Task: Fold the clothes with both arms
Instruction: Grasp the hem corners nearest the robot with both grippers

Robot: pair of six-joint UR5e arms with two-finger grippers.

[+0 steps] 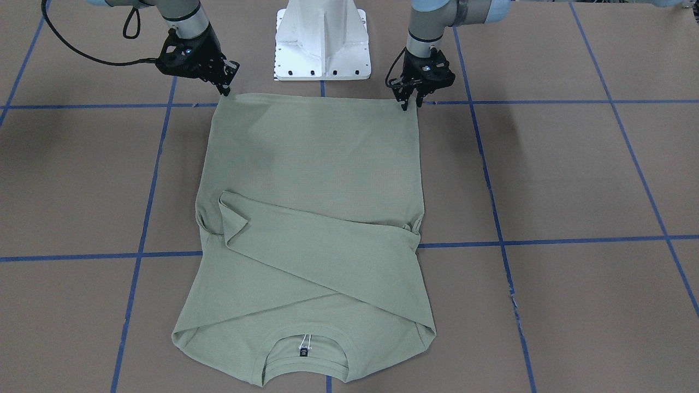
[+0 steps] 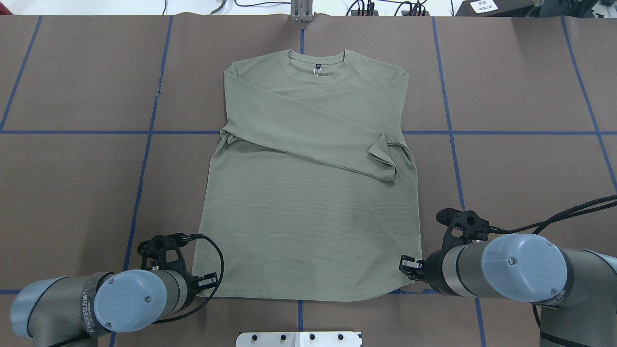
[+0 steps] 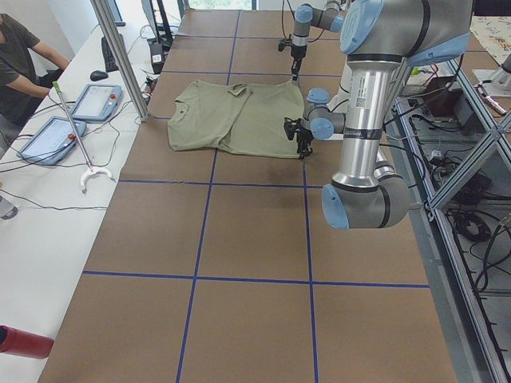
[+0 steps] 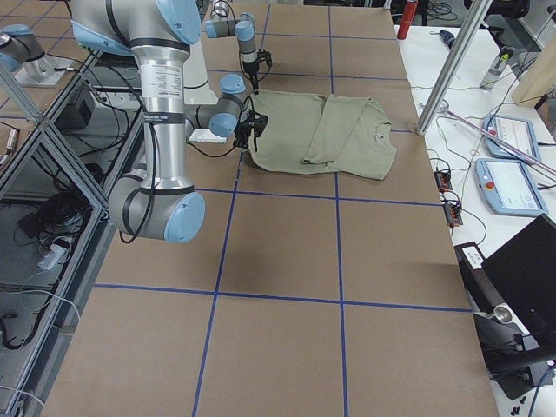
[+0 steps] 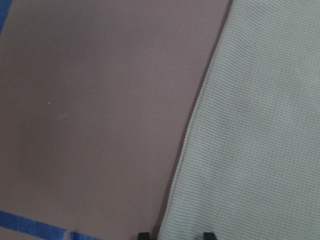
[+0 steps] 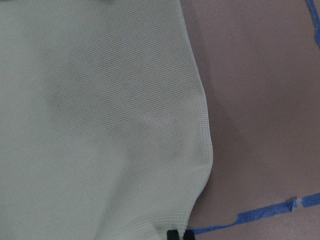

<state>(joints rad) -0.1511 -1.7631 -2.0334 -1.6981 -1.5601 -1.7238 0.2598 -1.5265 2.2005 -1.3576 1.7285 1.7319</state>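
My gripper will drag the whole shirt [image 1: 314, 167] along toward me when it lifts and pulls the shirt's hem, because the neck end [image 1: 305, 350] lies flat and loose.
The pale sage-green shirt [image 1: 311, 164] lies flat on the brown table with its hem toward the robot and its neck label [image 1: 304, 352] at the far end. Both sleeves are folded across the chest [image 2: 308, 125]. My left gripper [image 1: 410, 103] is open, its fingers straddling the hem's corner; the wrist view [image 5: 175, 234] shows two tips apart with the shirt's edge between them. My right gripper [image 1: 225, 90] is shut on the other hem corner, which is drawn up into a small point; its tips sit close together in the wrist view [image 6: 180, 234].
The white pedestal base [image 1: 322, 41] stands just behind the hem, between the arms. Blue tape lines [image 2: 144, 159] cross the brown table. In the exterior left view an operator [image 3: 20, 64] and tablets [image 3: 96, 100] are on a side bench, by a metal post [image 3: 120, 56].
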